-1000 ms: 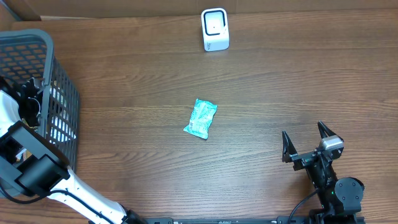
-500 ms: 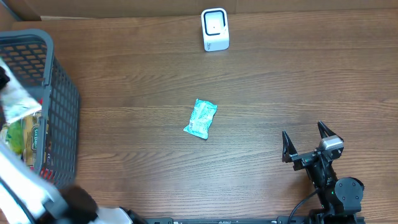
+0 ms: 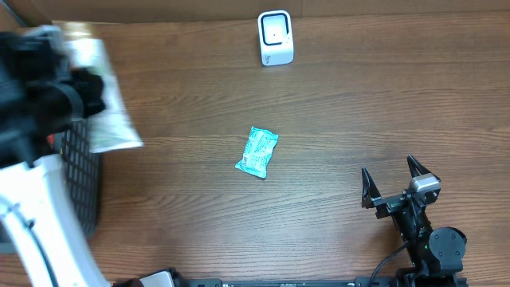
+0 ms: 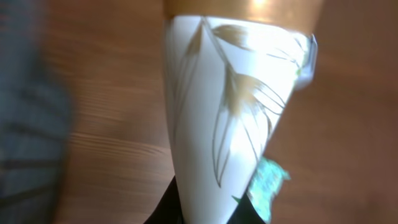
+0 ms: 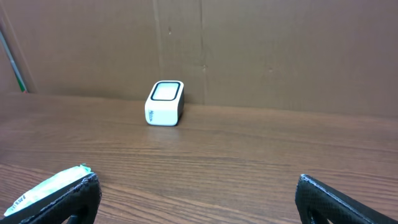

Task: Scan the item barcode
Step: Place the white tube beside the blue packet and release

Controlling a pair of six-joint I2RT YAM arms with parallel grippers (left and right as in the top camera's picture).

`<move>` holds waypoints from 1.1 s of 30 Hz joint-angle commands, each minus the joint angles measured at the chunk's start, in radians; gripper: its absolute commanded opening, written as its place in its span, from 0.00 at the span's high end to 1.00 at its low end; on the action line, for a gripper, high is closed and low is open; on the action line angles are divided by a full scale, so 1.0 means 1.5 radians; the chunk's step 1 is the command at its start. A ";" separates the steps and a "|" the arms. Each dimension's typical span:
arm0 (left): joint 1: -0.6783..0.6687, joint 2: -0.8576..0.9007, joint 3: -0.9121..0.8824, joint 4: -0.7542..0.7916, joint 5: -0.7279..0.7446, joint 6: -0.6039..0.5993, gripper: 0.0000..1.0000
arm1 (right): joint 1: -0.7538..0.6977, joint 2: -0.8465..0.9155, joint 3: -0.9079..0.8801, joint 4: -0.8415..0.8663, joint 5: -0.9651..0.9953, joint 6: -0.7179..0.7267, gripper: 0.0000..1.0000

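Note:
I should go on lowering my left gripper to the wood [image 3: 220, 145] beside the teal packet and let go there, because the white tube [image 3: 114, 127] is clear of the mesh basket and that spot is open.
My left gripper [image 3: 82, 97] is raised over the table's left side, shut on a white tube [image 3: 107, 104] printed with gold leaves. In the left wrist view that tube [image 4: 230, 93] fills the middle, its lower end pinched between my black fingers [image 4: 168, 214]. The white barcode scanner [image 3: 276, 37] stands at the far edge of the table, its window facing up; it also shows in the right wrist view [image 5: 165, 103]. My right gripper [image 3: 389, 174] rests open at the front right, holding nothing [image 5: 199, 199].
A teal packet [image 3: 257, 151] lies mid-table, seen also beside the right gripper's left finger [image 5: 46, 190] and behind the held tube [image 4: 268, 186]. A dark mesh basket [image 3: 80, 171] stands at the left edge. A cardboard wall [image 5: 249, 50] backs the table.
The left arm has lifted out of the basket with the white tube and swung it up and to the right, over the basket's rim. The right arm has not moved.

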 commanded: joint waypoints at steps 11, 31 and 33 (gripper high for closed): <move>-0.219 0.051 -0.508 0.461 -0.011 -0.126 0.96 | 0.005 -0.006 -0.007 0.004 -0.003 0.002 0.00; -0.234 0.206 -0.451 0.473 0.085 -0.133 0.40 | 0.005 -0.006 -0.007 0.004 -0.003 0.002 0.00; -0.234 0.198 -0.399 0.421 0.082 -0.121 0.42 | 0.005 -0.006 -0.007 0.004 -0.003 0.002 0.00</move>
